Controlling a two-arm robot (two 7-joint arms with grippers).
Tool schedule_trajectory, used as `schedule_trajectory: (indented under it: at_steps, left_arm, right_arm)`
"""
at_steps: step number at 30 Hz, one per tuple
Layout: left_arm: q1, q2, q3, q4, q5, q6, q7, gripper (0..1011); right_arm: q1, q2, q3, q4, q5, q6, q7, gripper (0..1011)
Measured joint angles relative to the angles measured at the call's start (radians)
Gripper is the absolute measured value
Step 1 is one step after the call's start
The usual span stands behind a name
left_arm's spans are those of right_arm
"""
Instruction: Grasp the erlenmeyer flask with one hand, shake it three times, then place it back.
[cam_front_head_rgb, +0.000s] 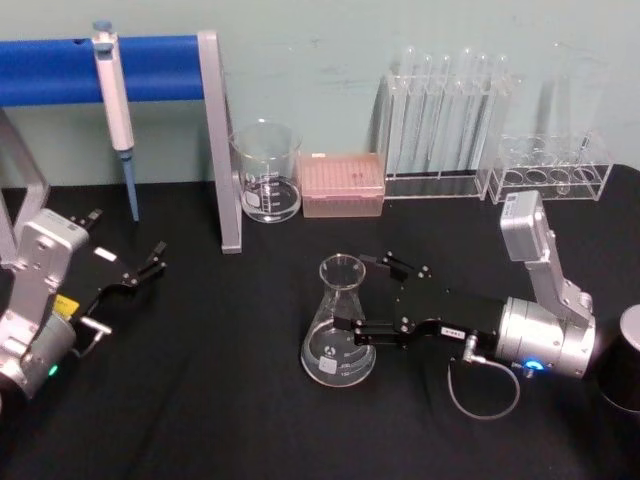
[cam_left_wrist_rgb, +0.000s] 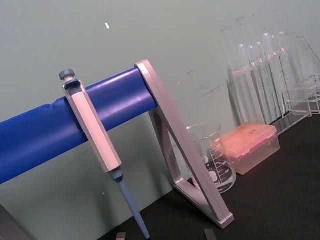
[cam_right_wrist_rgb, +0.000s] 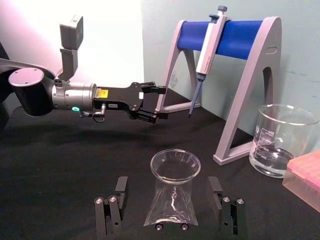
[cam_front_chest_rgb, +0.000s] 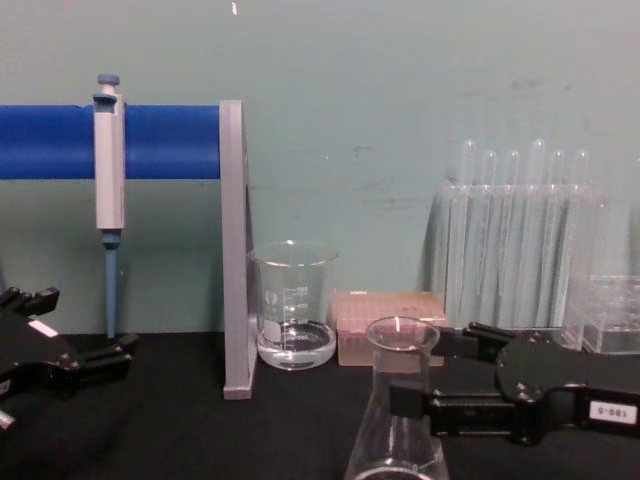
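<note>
A pale ring (cam_front_chest_rgb: 394, 471) shows low inside the erlenmeyer flask (cam_front_chest_rgb: 398, 425). I will therefore expect clear liquid in its wide bottom when I pick it up.
The clear erlenmeyer flask (cam_front_head_rgb: 340, 330) (cam_front_chest_rgb: 400, 415) stands upright on the black table, a little right of centre. My right gripper (cam_front_head_rgb: 360, 292) (cam_front_chest_rgb: 435, 370) reaches in from the right and is open. Its two black fingers stand on either side of the flask's neck. The right wrist view shows the flask (cam_right_wrist_rgb: 174, 192) between the fingers (cam_right_wrist_rgb: 120, 189) with a gap on each side. My left gripper (cam_front_head_rgb: 145, 265) (cam_right_wrist_rgb: 155, 102) is open, low over the table at the far left, well away from the flask.
A beaker (cam_front_head_rgb: 268, 175) with a little liquid, a pink tip box (cam_front_head_rgb: 342, 185) and test tube racks (cam_front_head_rgb: 445, 125) line the back. A pipette (cam_front_head_rgb: 115, 100) hangs on the blue-barred stand (cam_front_head_rgb: 222, 140) at back left. A dark cylinder (cam_front_head_rgb: 625, 370) sits at the right edge.
</note>
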Motion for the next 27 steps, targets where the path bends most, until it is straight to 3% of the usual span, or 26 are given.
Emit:
schedule_trajectory:
  at_steps: [27]
  left_arm:
    - [0.000, 0.000, 0.000, 0.000, 0.000, 0.000, 0.000, 1001]
  right_arm:
    - [0.054, -0.040, -0.028, 0.077, 0.017, 0.003, 0.017, 1003]
